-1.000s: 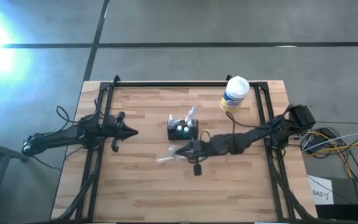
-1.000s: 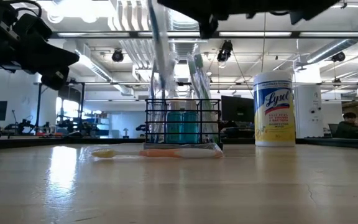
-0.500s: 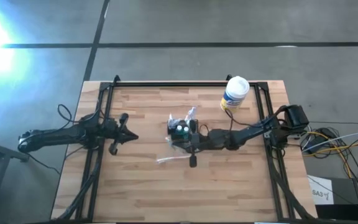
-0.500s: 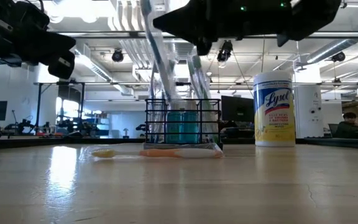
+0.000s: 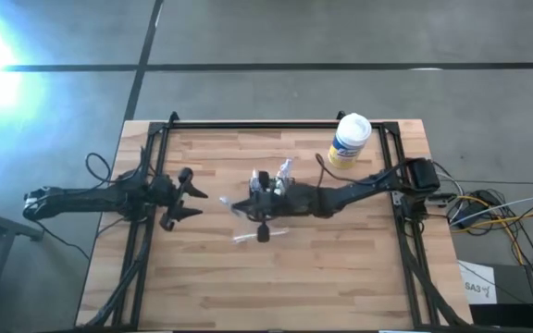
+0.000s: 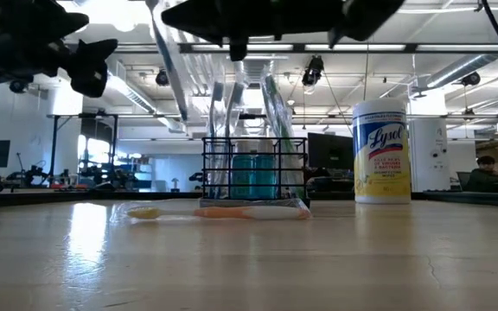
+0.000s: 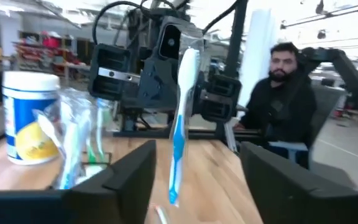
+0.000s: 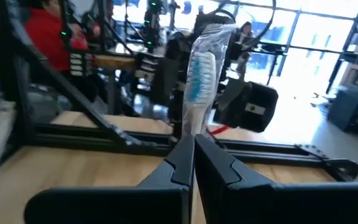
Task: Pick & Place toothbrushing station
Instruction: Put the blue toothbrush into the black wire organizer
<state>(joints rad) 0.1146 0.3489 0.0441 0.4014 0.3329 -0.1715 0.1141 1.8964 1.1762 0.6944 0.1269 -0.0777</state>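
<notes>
My right arm is stretched over the caddy (image 6: 253, 167). Next, my left gripper grabs the toothbrush (image 7: 179, 127) below its head before my right gripper opens and moves away.
The toothbrushing station, a black wire-mesh caddy (image 6: 253, 168) holding wrapped toothbrushes, stands mid-table (image 5: 274, 188), partly under my right arm. My right gripper (image 5: 241, 205) hovers just left of it, shut on a blue-and-white toothbrush (image 7: 179, 124) in clear wrap. Another wrapped toothbrush (image 6: 223, 212) lies flat on the table in front of the caddy (image 5: 257, 236). My left gripper (image 5: 195, 202) waits open at the table's left, facing the held toothbrush, and holds nothing. My right gripper pinches the wrapped toothbrush between its two fingers just below the bristle head (image 8: 196, 127). The fingers come level from the table's right and lie across the brush. The head (image 8: 201, 68) stands above the fingers and the handle (image 7: 176, 168) hangs below, slightly tilted, clear of the table.
A white-and-yellow wipes tub (image 5: 348, 141) stands at the far right of the table. Black frame rails (image 5: 146, 231) run along the table's left and right sides. A person (image 7: 284, 93) sits beyond the table.
My right gripper has carried the toothbrush from the near side of the caddy toward the table's left and a little toward the far edge, and the brush now leans more. My left gripper has opened and stayed in place.
</notes>
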